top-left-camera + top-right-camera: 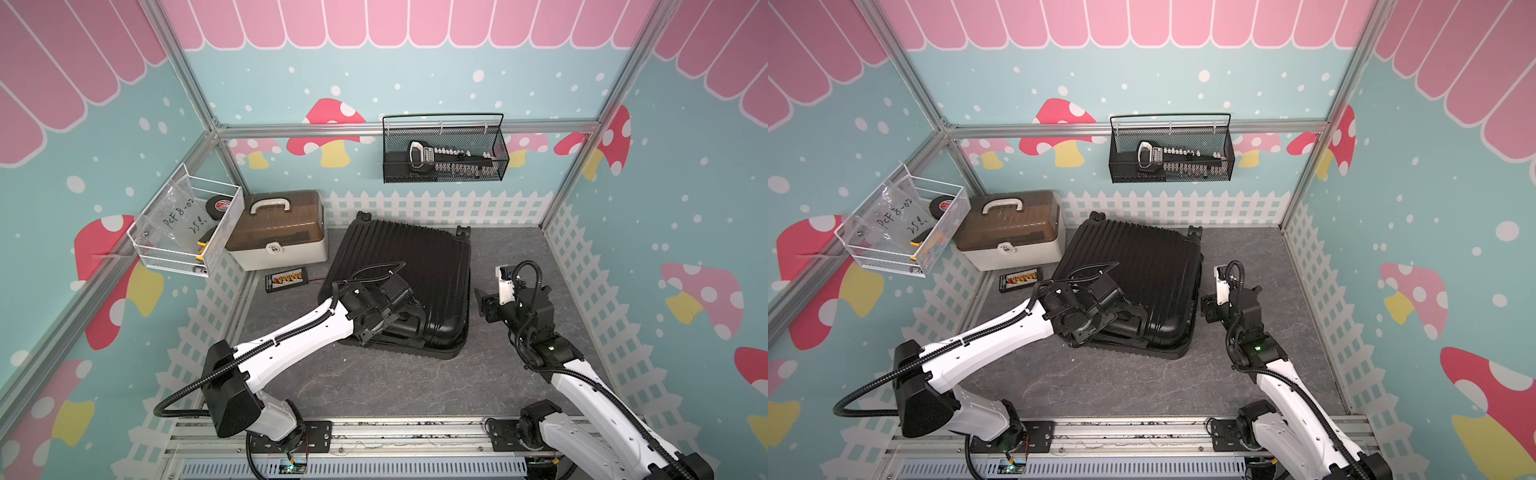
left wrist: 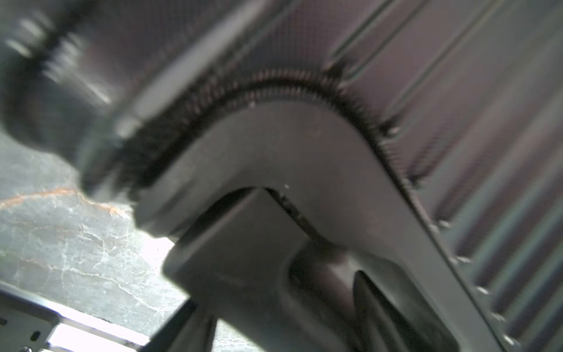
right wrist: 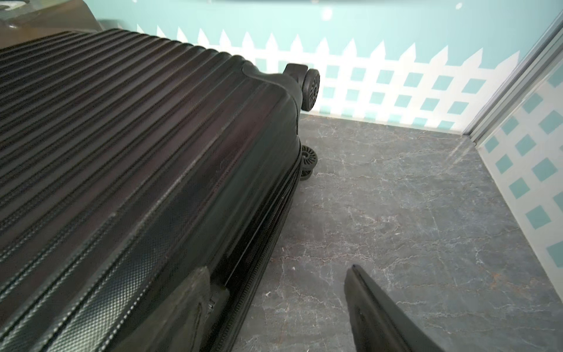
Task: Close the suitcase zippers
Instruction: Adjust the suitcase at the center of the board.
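My right gripper should move back while my left gripper swings the suitcase's handle around toward the white box (image 1: 286, 249), because the suitcase's zipper side (image 1: 466, 305) faces the side wall.
The black ribbed suitcase (image 1: 415, 257) (image 1: 1142, 257) lies flat on the grey table, its wheels toward the back wall. My left gripper (image 1: 401, 322) (image 1: 1125, 318) is at its near left corner, by a handle. In the blurred left wrist view the left gripper (image 2: 277, 292) has its jaws apart around a dark block of the case; whether they press on it is unclear. The shell's textured edge curves round the smooth handle plate just beyond. My right gripper (image 1: 482, 307) (image 3: 283, 292) stands open beside the case's right side, just clear of the shell.
A white box with a brown lid (image 1: 278, 232) stands left of the case, with a small black board (image 1: 286, 279) in front of it. A white wire basket (image 1: 187, 224) hangs on the left wall and a black mesh basket (image 1: 444, 149) on the back wall.
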`<state>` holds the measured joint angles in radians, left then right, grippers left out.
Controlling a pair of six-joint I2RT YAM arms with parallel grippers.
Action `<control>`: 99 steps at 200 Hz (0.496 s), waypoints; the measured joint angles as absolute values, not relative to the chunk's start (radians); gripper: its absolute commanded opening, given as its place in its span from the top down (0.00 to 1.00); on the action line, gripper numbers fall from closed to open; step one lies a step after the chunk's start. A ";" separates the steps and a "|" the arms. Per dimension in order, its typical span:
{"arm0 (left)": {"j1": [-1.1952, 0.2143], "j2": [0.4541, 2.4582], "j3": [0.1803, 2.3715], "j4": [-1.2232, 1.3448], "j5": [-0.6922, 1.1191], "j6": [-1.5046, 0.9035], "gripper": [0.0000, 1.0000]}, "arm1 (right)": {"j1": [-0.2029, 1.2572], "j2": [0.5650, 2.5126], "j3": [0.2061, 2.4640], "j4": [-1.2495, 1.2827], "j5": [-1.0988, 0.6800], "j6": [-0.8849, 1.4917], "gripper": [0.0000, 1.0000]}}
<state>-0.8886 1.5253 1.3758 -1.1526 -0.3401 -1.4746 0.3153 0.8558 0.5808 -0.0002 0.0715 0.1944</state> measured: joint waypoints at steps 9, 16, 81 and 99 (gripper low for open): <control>-0.889 1.554 1.393 -1.166 -0.337 -1.486 0.41 | 0.315 0.856 0.593 -0.002 0.079 0.191 0.27; -0.888 1.571 1.409 -1.182 -0.331 -1.502 0.46 | 0.315 0.856 0.606 -0.008 0.088 0.187 0.26; -0.827 1.639 1.495 -1.207 -0.397 -1.476 0.70 | 0.315 0.867 0.741 -0.066 0.212 0.119 0.24; -0.807 1.657 1.515 -1.194 -0.411 -1.314 0.75 | 0.315 0.883 0.772 -0.096 0.251 0.096 0.23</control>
<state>-0.8066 1.6566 1.5154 -1.1942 -0.4110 -1.3144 0.3149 0.8833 0.7715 -0.0963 0.2508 0.0963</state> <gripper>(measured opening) 0.328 0.767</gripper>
